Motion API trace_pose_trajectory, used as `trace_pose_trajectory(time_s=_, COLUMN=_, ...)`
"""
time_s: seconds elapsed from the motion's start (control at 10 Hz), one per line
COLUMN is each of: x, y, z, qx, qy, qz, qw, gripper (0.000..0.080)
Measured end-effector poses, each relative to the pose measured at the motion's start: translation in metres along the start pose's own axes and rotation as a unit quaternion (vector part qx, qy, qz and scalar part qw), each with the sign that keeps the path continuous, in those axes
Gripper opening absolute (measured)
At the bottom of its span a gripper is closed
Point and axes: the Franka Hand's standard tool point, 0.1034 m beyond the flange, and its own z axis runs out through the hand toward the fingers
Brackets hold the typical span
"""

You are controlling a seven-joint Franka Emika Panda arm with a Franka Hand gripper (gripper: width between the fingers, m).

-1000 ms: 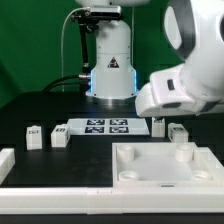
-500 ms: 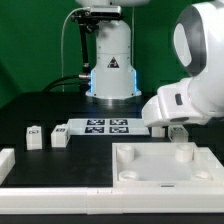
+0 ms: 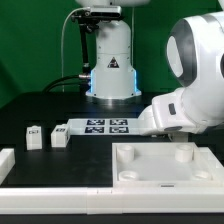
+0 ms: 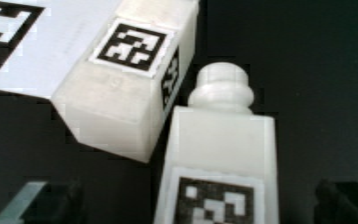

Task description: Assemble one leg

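A dark wedge (image 4: 160, 151) shows between the white leg (image 4: 220, 150) and the slanted leg. I expect the white leg to come away by itself when I lift.
In the wrist view a white leg (image 4: 220, 150) with a rounded peg tip and a black-and-white tag lies between my fingers. My gripper (image 4: 197, 205) is open. Its dark fingers (image 4: 48, 200) stand on either side of the leg, with a gap on both sides. A second tagged leg (image 4: 131, 80) lies slanted right beside the first and seems to touch it. In the exterior view my gripper's white hand (image 3: 175, 112) is low over these two legs and hides them. Two more legs (image 3: 35, 135) (image 3: 58, 136) stand at the exterior view's left.
The marker board (image 3: 100, 126) lies in the middle of the black table; a tagged white corner (image 4: 2, 35) shows in the wrist view. A large white square slab (image 3: 165, 170) with round corner sockets lies in front. A white block (image 3: 6, 162) sits at the exterior view's left edge.
My arm has come down, over the two legs to the right of the marker board. They now sit hidden under the hand.
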Motion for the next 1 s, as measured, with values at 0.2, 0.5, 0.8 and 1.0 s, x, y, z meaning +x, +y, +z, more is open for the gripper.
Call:
trace_pose_trajectory(time_s=0.2, x=-0.0001, y=-0.0009, z=0.0002, qx=0.0, qy=0.0, qz=0.0, qw=1.0, gripper=0.0553)
trace_pose_trajectory(time_s=0.5, x=-0.0001, y=-0.0011, z=0.0003, qx=-0.001, qy=0.0, qz=0.0, qw=1.0, gripper=0.0285)
trace_pose_trajectory(time_s=0.8, x=-0.0001, y=-0.0011, z=0.0003, qx=-0.001, qy=0.0, qz=0.0, qw=1.0, gripper=0.0285)
trace_pose_trajectory(time_s=1.0, x=-0.0001, y=-0.001, z=0.0003, qx=-0.001, qy=0.0, qz=0.0, qw=1.0, gripper=0.0285)
